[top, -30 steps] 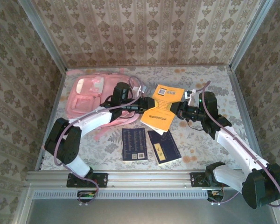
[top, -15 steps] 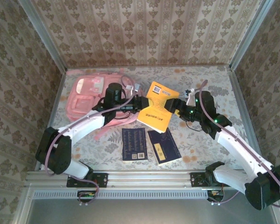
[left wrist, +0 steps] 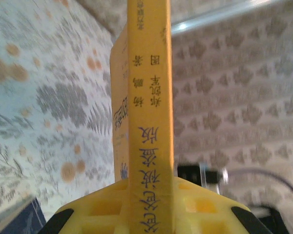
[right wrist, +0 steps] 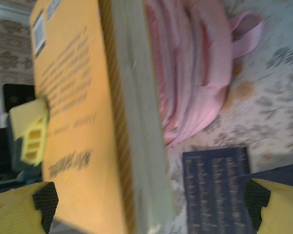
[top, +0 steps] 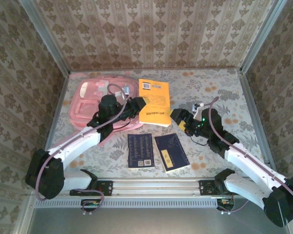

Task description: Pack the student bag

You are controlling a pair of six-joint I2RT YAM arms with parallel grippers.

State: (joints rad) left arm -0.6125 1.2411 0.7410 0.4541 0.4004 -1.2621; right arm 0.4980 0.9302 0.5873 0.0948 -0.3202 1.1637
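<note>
I expect the bag's upper side (top: 101,91) to rise into a wide opening when I lift it, since the student bag's edge shows a gap (right wrist: 205,57) between pink layers.
The student bag (top: 88,100) lies flat at the back left, pink with paler panels, and appears as well in the right wrist view (right wrist: 190,63). My left gripper (top: 138,105) is shut on the left edge of a yellow book (top: 154,101), holding it above the table just right of the bag. In the left wrist view the book's spine (left wrist: 150,122) stands clamped between the yellow jaws of that gripper (left wrist: 150,207). My right gripper (top: 178,118) is open at the book's right lower corner. Its fingers (right wrist: 278,204) are spread wide, with the book's page edge (right wrist: 136,122) in front of them.
Two dark blue booklets (top: 140,150) (top: 172,152) lie side by side near the front edge, between the arms. One of them (right wrist: 215,190) is below the right gripper. Patterned walls close the table in at the back and both sides.
The right gripper opened and let go of the yellow book. The left arm carried the book leftward and toward the back, nearer the bag, turning it flatter.
</note>
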